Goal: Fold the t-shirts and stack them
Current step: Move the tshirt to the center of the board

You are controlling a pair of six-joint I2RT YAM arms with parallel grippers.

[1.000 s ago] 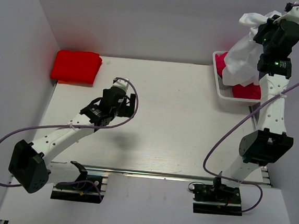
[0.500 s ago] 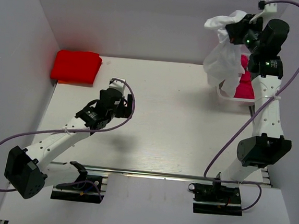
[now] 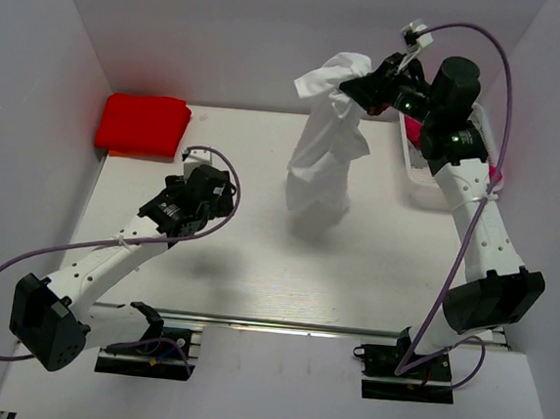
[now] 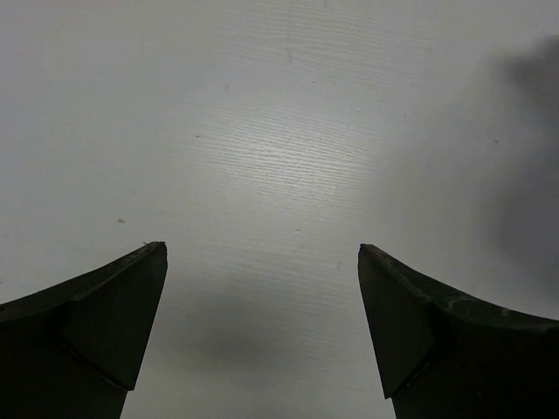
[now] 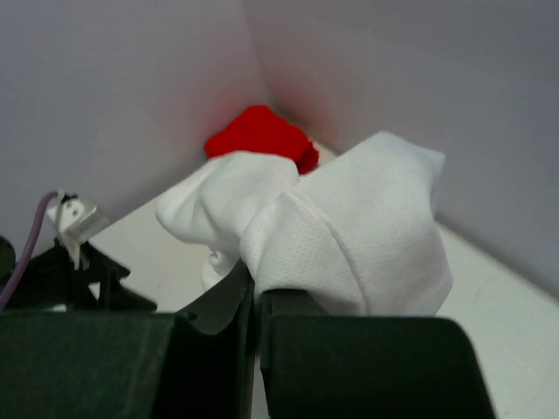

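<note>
The white t-shirt (image 3: 324, 150) hangs over open table, clear of the basket, so my right gripper keeps bringing it down toward the table's middle (image 3: 277, 219) until it lies there.
My right gripper (image 3: 355, 84) is shut on the white t-shirt (image 3: 322, 150) and holds it high, so it hangs bunched over the middle back of the table, its lower end near the surface. In the right wrist view the white cloth (image 5: 349, 236) is pinched between my closed fingers (image 5: 218, 310). A folded bright red t-shirt (image 3: 142, 124) lies at the back left corner; it also shows in the right wrist view (image 5: 262, 135). Magenta-pink cloth (image 3: 414, 133) shows in the basket behind my right arm. My left gripper (image 3: 209, 179) is open and empty over bare table (image 4: 262, 175).
A white wire basket (image 3: 422, 178) stands at the back right, mostly hidden by my right arm. Grey walls close the left, back and right sides. The table's near edge has a metal rail (image 3: 280, 324).
My right gripper has carried the white t-shirt leftward from above the basket to over the middle back of the table. My left arm has shifted slightly left.
</note>
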